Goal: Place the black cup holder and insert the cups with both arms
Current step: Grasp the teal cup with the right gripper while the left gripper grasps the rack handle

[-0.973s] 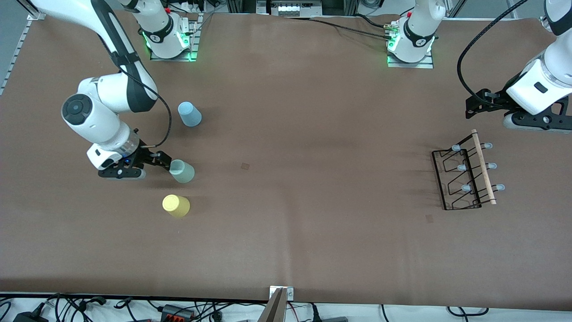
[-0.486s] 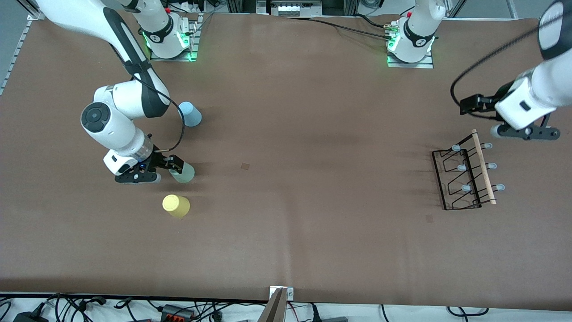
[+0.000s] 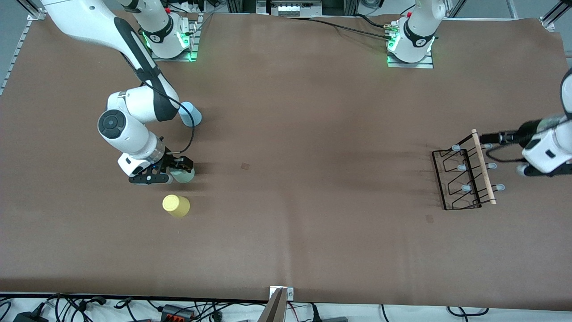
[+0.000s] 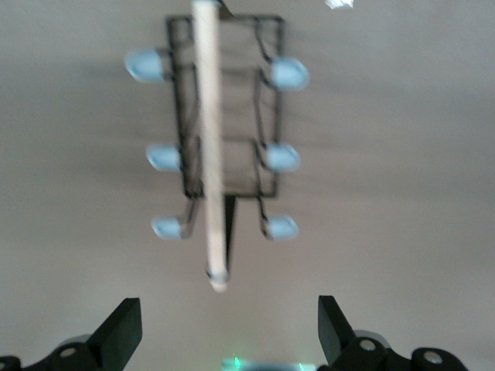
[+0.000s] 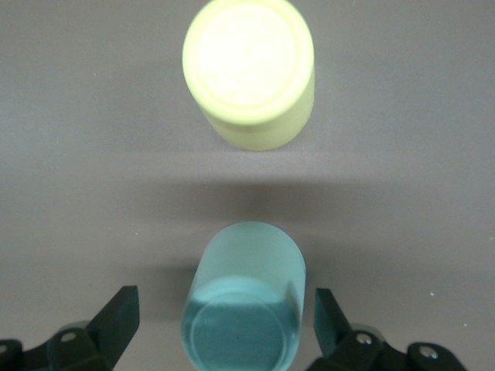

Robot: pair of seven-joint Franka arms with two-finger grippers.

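The wooden rod is held near its end by a wire loop [image 3: 492, 200], so the whole black cup holder [image 3: 472, 180] will come along level below the rod when I lift.
The black cup holder [image 3: 464, 176] stands at the left arm's end of the table, wooden rod on top; it also shows in the left wrist view [image 4: 207, 139]. My left gripper [image 3: 500, 138] [image 4: 228, 328] is open and empty, just off the rod end farther from the front camera. The pale green cup [image 3: 184, 175] [image 5: 244, 309] stands upside down at the right arm's end. My right gripper [image 3: 182, 166] [image 5: 224, 309] is open, one finger on each side of it. The yellow cup [image 3: 175, 205] [image 5: 249, 69] stands nearer the front camera. The light blue cup [image 3: 193, 116] is partly hidden by the right arm.
The brown mat [image 3: 313, 134] covers the table. The two arm bases [image 3: 170, 40] [image 3: 411, 42] stand along the table edge farthest from the front camera. A metal bracket [image 3: 280, 295] and cables [image 3: 170, 308] lie at the edge nearest it.
My right gripper has moved sideways over the pale green cup. My left arm has moved toward the front camera and come down next to the holder's rod end.
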